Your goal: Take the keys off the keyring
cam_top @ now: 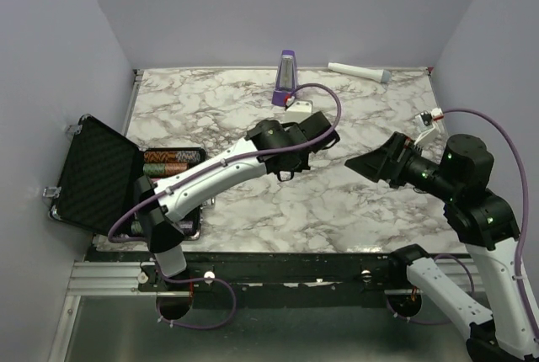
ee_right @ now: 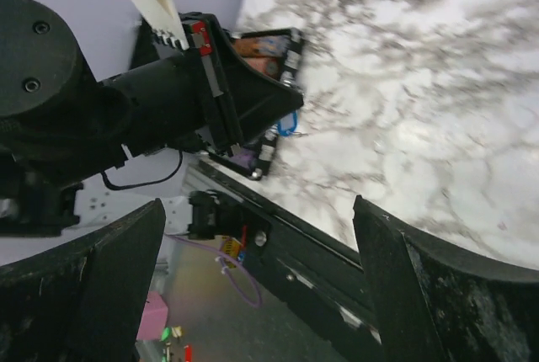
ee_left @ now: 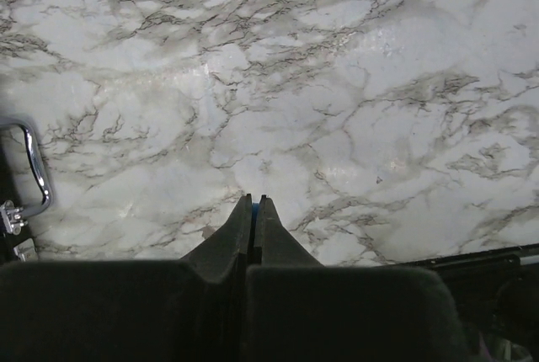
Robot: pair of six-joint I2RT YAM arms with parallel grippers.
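My left gripper holds the keys' blue tag (ee_right: 287, 124) and the way to it is open, so my right gripper should keep approaching until its fingers surround the keys.
My left gripper (cam_top: 286, 173) is shut over the middle of the marble table (cam_top: 210, 101). In the left wrist view a sliver of the keys' bright blue head (ee_left: 253, 215) shows between its closed fingertips (ee_left: 253, 202). The right wrist view shows that gripper from the side, with a small blue piece of the keys (ee_right: 286, 124) at its tip. I cannot make out the keyring or any silvery parts. My right gripper (cam_top: 358, 162) is wide open and empty, higher than the left gripper and a short way to its right, with its fingers pointing toward it (ee_right: 259, 206).
An open black case (cam_top: 97, 173) with rows of chips (cam_top: 173, 158) lies at the left edge; its chrome handle (ee_left: 38, 168) shows in the left wrist view. A purple metronome-shaped block (cam_top: 286, 76) and a white cylinder (cam_top: 358, 71) stand at the back.
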